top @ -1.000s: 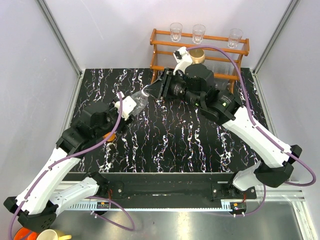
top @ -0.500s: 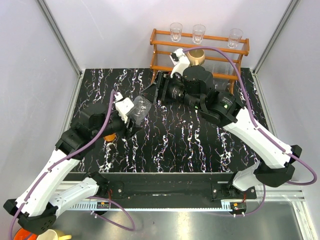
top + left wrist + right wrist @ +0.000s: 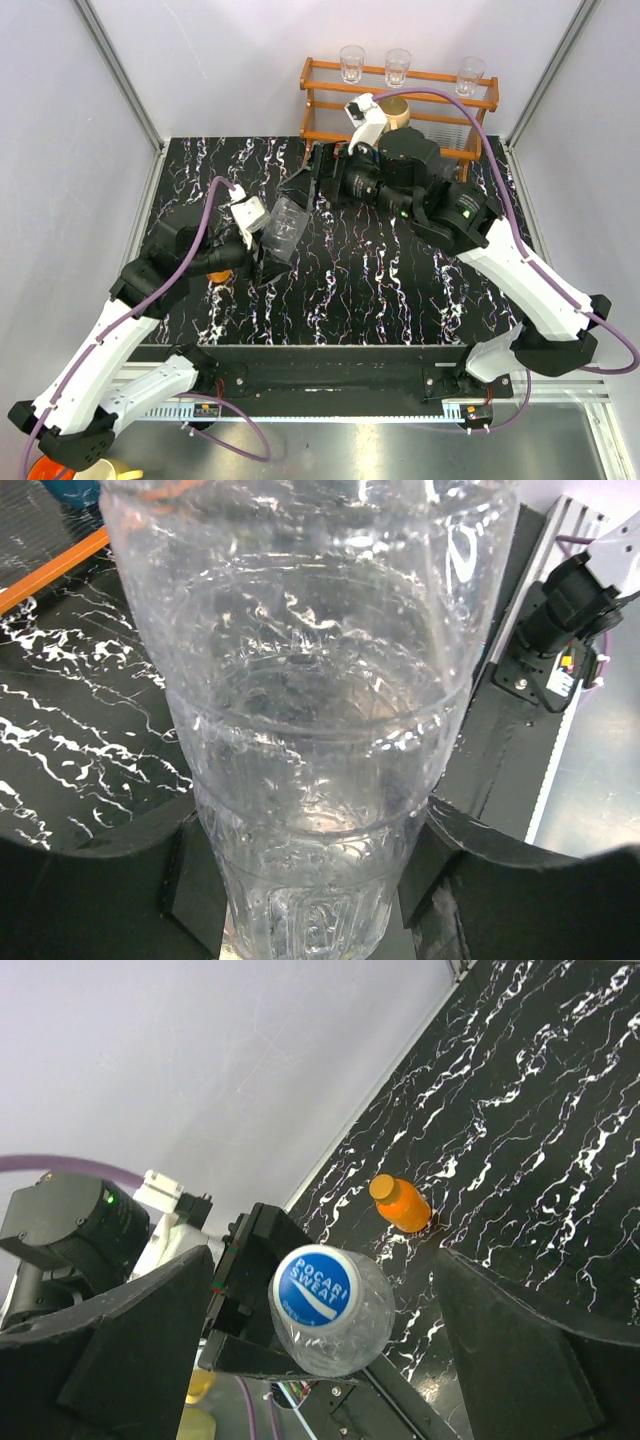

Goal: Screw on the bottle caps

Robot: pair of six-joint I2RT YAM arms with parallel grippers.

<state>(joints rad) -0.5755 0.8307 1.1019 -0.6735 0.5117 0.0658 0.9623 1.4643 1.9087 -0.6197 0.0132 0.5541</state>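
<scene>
My right gripper should move away while my left gripper tilts the bottle [image 3: 287, 228] upright, because the clear bottle leans with its blue cap [image 3: 318, 1288] tipped toward my right gripper.
A clear ribbed bottle [image 3: 283, 228] is held at its base by my left gripper [image 3: 262, 240], above the middle-left of the table. It fills the left wrist view, clear bottle [image 3: 320, 700], with the left gripper [image 3: 315, 880] shut on it from both sides. A blue cap [image 3: 316, 1287] with white lettering sits on its neck, facing my right gripper [image 3: 325, 1330]. That gripper [image 3: 308, 185] is open, a short way off the cap and touching nothing. The orange bottle [image 3: 402, 1205] stands on the table with its orange cap [image 3: 383, 1187] on, half hidden behind the left arm as the orange bottle [image 3: 220, 272].
A wooden rack [image 3: 400, 100] stands at the back of the black marbled table [image 3: 370, 280], with three clear glasses [image 3: 352, 62] on top and a tan mug [image 3: 393, 110] inside. Grey walls close in the left, back and right sides.
My right gripper opened, let go of the blue cap and drew back. My left arm brought the clear bottle nearer and turned it.
</scene>
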